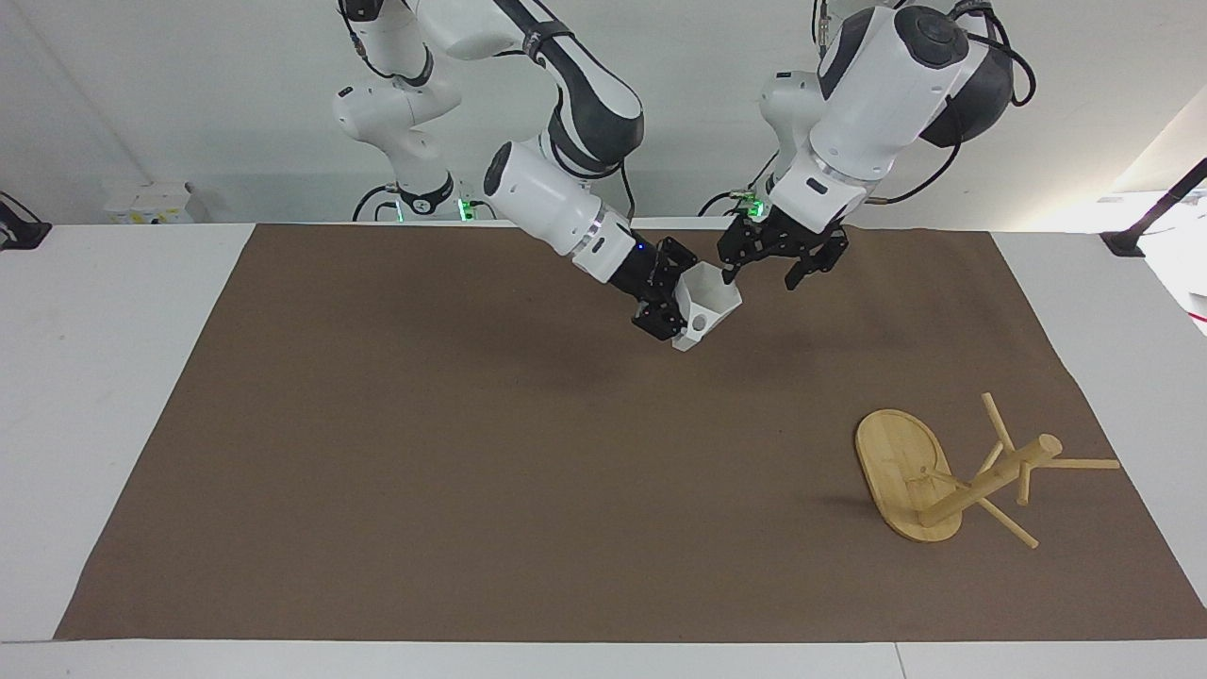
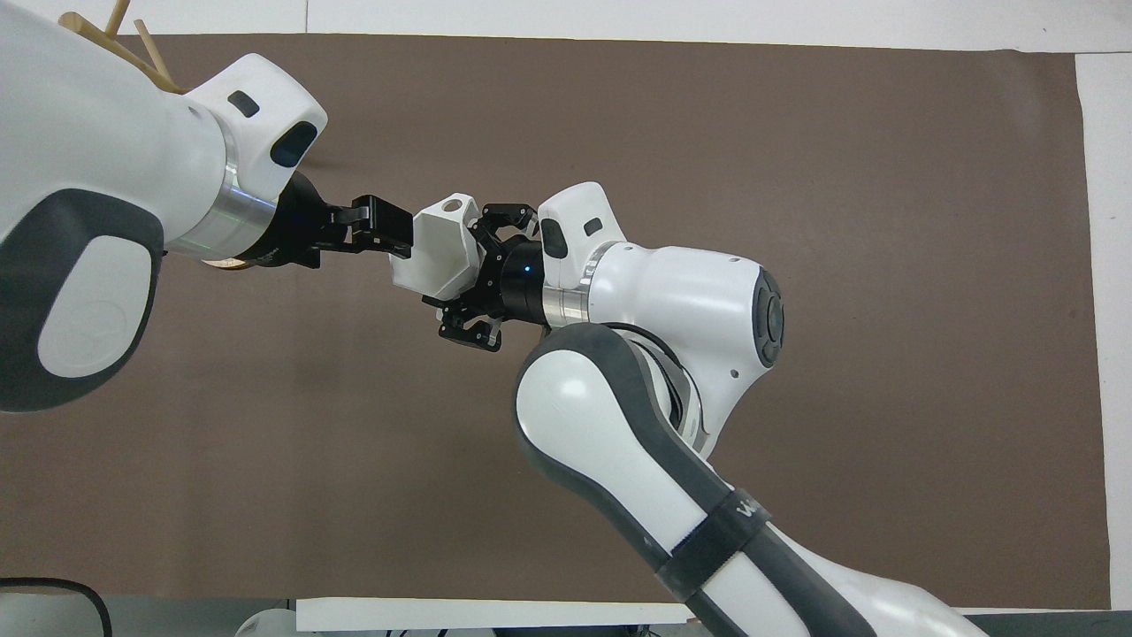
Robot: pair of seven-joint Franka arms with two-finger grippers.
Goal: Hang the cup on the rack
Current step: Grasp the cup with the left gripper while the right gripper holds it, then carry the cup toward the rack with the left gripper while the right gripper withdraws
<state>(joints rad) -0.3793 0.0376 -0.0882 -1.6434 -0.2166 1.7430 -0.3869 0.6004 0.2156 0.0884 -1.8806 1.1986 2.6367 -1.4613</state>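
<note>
The cup's base end (image 2: 463, 246) is in my right gripper, far from the rack, so my left gripper should take the cup's rim (image 2: 409, 265) before my right gripper opens and backs away.
The white faceted cup (image 1: 709, 300) is held in the air on its side by my right gripper (image 1: 675, 304), shut on its base end, over the brown mat on the robots' side of its middle. The cup's mouth faces my left gripper (image 1: 760, 277), which is open with one fingertip (image 1: 726, 275) at the rim. In the overhead view the left gripper (image 2: 389, 235) meets the cup (image 2: 439, 252), with the right gripper (image 2: 470, 270) at its other end. The bamboo rack (image 1: 988, 479) stands on its oval base (image 1: 896, 464) toward the left arm's end.
The brown mat (image 1: 471, 453) covers most of the white table (image 1: 104, 377). In the overhead view the left arm covers most of the rack; only part of its post, some pegs and a sliver of the base (image 2: 115, 22) show.
</note>
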